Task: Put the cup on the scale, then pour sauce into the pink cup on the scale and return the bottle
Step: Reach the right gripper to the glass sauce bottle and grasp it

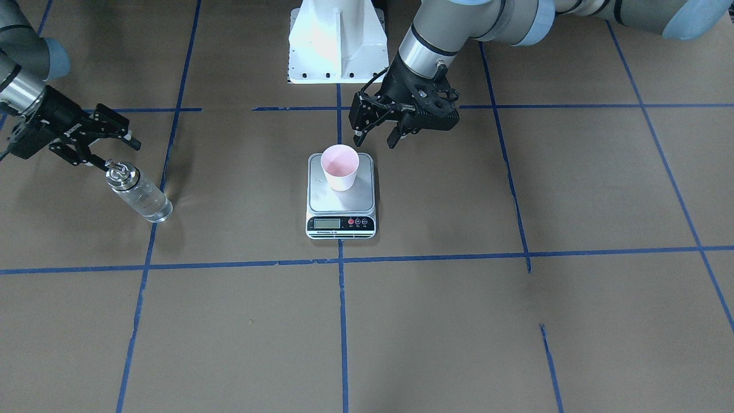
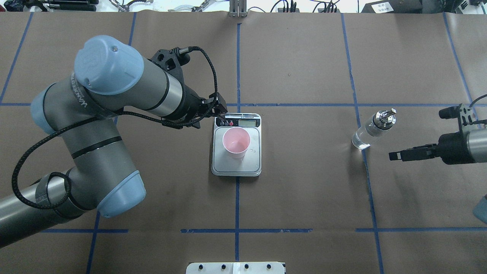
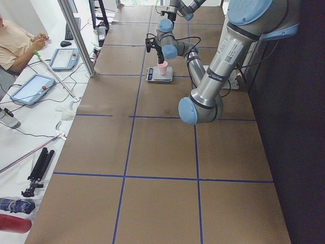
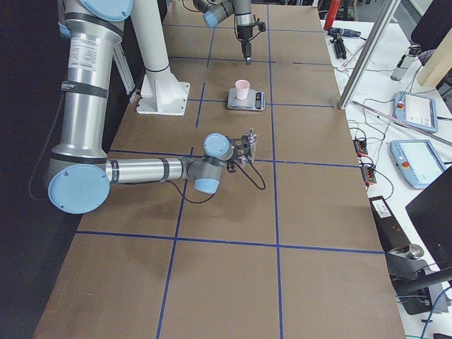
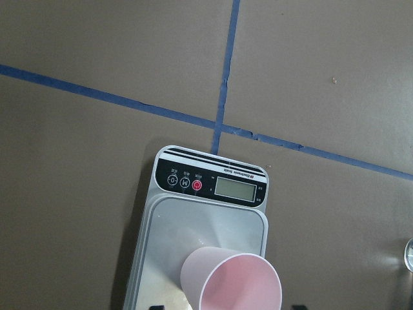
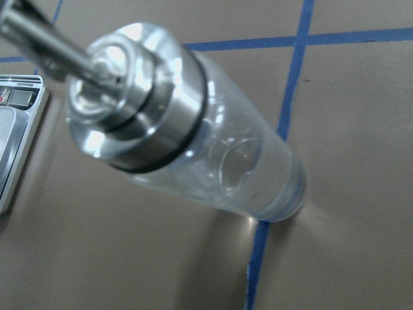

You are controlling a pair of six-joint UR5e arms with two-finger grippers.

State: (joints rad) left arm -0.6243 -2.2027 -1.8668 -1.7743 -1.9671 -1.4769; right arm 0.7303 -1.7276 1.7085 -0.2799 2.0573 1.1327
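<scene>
The bottle's silver cap [image 1: 123, 175] is beside my down-slanted right gripper, so next I swing the gripper behind the bottle, level it and grab the glass body [image 1: 147, 199] before pouring.
The pink cup [image 1: 339, 167] stands upright on the scale [image 1: 367, 198] at the table's middle; both also show in the overhead view, cup [image 2: 236, 142] on scale [image 2: 253, 163], and in the left wrist view, cup [image 5: 232, 284] on scale [image 5: 168, 232]. My left gripper [image 1: 375, 142] is open and empty, raised above and to the right of the cup. The glass bottle [image 1: 140, 195] stands upright on the table, with clear sauce barely visible inside it [image 6: 239, 168]. My right gripper [image 1: 121, 155] is open and empty, close beside the bottle's silver cap [image 2: 384, 118], not touching it.
The white robot base [image 1: 337, 43] stands behind the scale. Blue tape lines [image 1: 342, 321] cross the brown table cover. In the exterior left view a person [image 3: 15, 43] sits at a side bench with tablets [image 3: 30, 89].
</scene>
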